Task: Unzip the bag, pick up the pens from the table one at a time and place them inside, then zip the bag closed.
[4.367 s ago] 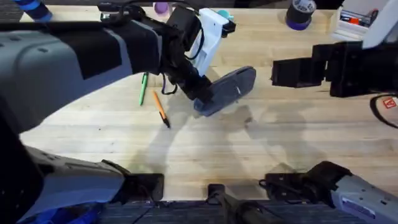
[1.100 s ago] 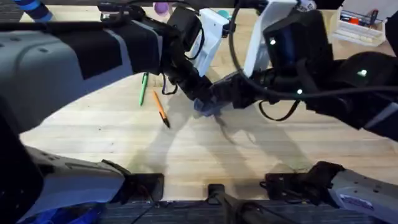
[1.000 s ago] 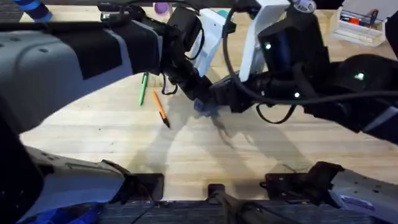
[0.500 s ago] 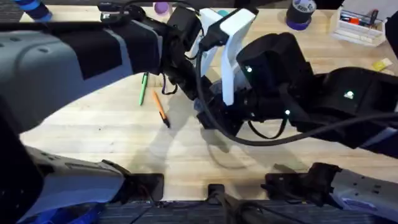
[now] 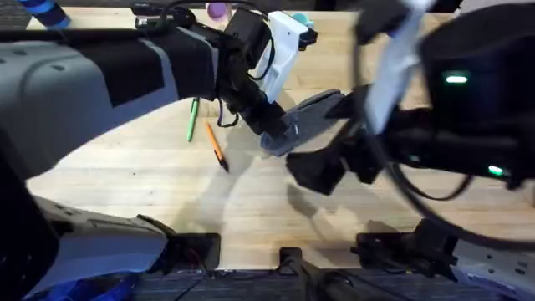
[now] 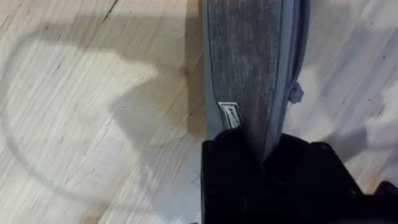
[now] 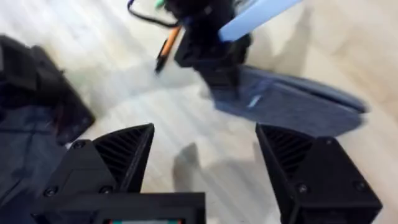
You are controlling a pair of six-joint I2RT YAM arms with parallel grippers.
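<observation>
The bag's open end will spread and stay wide open when I pull it apart, as a dark seam runs along the grey bag's top edge.
The grey bag lies slanted on the table, and in the left wrist view the bag runs away from the fingers. My left gripper is shut on the bag's near end, its black fingers clamping the fabric. An orange pen and a green pen lie left of the bag. My right gripper hovers open just in front of the bag, large and blurred. In the right wrist view, that gripper faces the bag and the orange pen.
The left arm stretches from the lower left across the pens' side of the table. The right arm's body covers the table's right half. A small purple object sits at the back edge. Bare wood lies in front of the bag.
The right arm swung in from the right over the bag, then drew back toward the right. The left gripper, the bag and both pens have not moved.
</observation>
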